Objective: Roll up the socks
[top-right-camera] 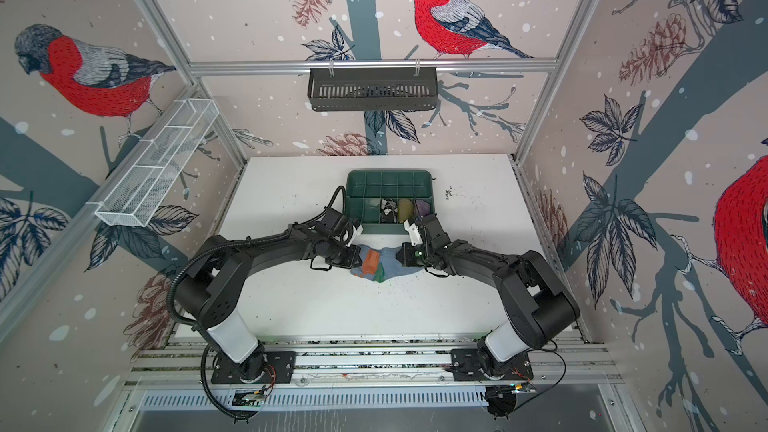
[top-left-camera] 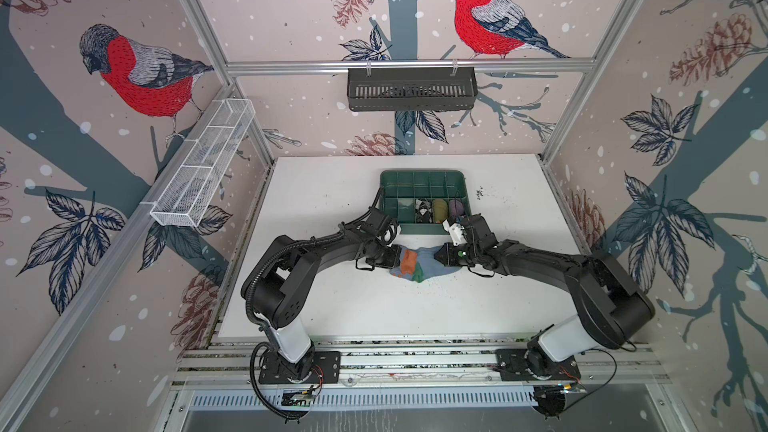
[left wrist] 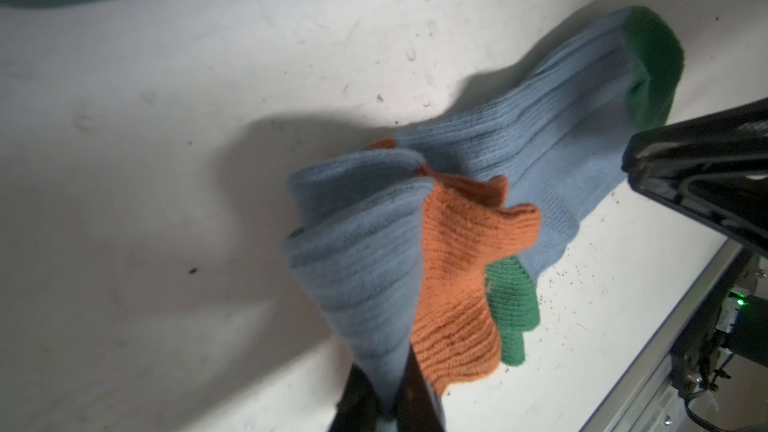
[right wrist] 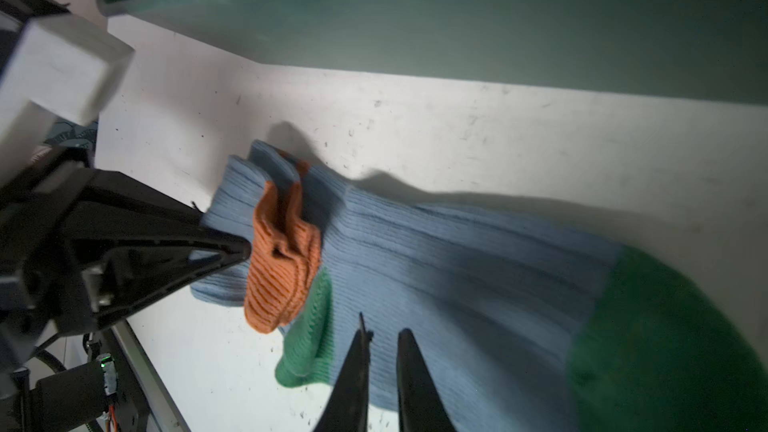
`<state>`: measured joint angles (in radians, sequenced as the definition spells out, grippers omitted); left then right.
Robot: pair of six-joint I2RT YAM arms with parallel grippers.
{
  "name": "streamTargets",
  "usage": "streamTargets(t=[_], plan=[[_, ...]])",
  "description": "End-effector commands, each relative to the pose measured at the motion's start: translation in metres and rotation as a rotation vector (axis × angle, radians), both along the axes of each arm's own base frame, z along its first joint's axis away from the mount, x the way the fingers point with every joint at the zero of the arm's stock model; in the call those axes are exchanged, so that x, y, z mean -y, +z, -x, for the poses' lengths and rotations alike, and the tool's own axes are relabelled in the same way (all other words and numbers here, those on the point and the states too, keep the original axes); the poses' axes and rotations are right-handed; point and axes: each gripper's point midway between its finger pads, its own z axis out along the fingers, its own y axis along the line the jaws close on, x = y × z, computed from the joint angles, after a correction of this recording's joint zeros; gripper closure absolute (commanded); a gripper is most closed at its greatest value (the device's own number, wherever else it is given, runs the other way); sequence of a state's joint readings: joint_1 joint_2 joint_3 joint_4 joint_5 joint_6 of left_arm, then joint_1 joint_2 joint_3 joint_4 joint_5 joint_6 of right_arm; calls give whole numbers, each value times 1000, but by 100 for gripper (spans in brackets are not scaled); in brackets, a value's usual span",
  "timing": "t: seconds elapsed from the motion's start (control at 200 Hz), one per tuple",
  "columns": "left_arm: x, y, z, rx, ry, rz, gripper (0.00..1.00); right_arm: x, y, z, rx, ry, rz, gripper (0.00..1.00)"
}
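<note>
I should hold the cuff's edge (left wrist: 512, 220) steady by the foot with my right gripper before I roll further, because the orange cuff (left wrist: 456, 272) bulges loosely next to where my left gripper pinches.
The light blue sock (top-left-camera: 415, 265) (top-right-camera: 380, 268) lies crumpled on the white table between my two grippers, its orange cuff folded over the green heel. My left gripper (left wrist: 388, 405) (top-left-camera: 397, 257) is shut on a pinch of the sock's blue fabric (left wrist: 361, 284) at the cuff end. My right gripper (right wrist: 384, 332) (top-left-camera: 436, 257) rests over the foot part (right wrist: 457, 268) near the green toe, jaws a narrow gap apart with nothing pinched. The argyle sock (top-left-camera: 423, 207) (top-right-camera: 388, 209) sits in a compartment of the green tray.
The green divided tray (top-left-camera: 422, 174) stands just behind the grippers, with an olive-yellow rolled sock (top-left-camera: 439, 209) and a purple one (top-left-camera: 457, 207) beside the argyle sock. A black basket (top-left-camera: 411, 89) hangs on the back wall and a white wire basket (top-left-camera: 203, 164) on the left wall.
</note>
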<state>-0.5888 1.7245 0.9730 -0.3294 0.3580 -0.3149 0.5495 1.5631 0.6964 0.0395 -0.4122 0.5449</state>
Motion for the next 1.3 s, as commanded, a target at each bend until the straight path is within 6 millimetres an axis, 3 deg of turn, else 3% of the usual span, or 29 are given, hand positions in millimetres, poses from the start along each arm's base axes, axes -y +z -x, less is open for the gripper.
streamTargets(t=[0.0,0.345,0.775,0.896,1.111,1.291], plan=[[-23,-8,10,-33,-10,-127,100,-7,-8,2,-11,35,-8,86],[-33,12,3,-16,-43,-282,100,-24,-27,19,-62,82,-32,88],[-13,25,0,51,-107,-563,100,-25,-27,32,-62,84,-63,88],[-7,32,0,73,-120,-603,100,-27,-21,31,-50,85,-81,86],[-4,36,-1,78,-118,-604,100,-43,13,24,24,111,-138,84],[0,41,-2,87,-120,-589,100,-59,8,18,5,133,-156,87]])
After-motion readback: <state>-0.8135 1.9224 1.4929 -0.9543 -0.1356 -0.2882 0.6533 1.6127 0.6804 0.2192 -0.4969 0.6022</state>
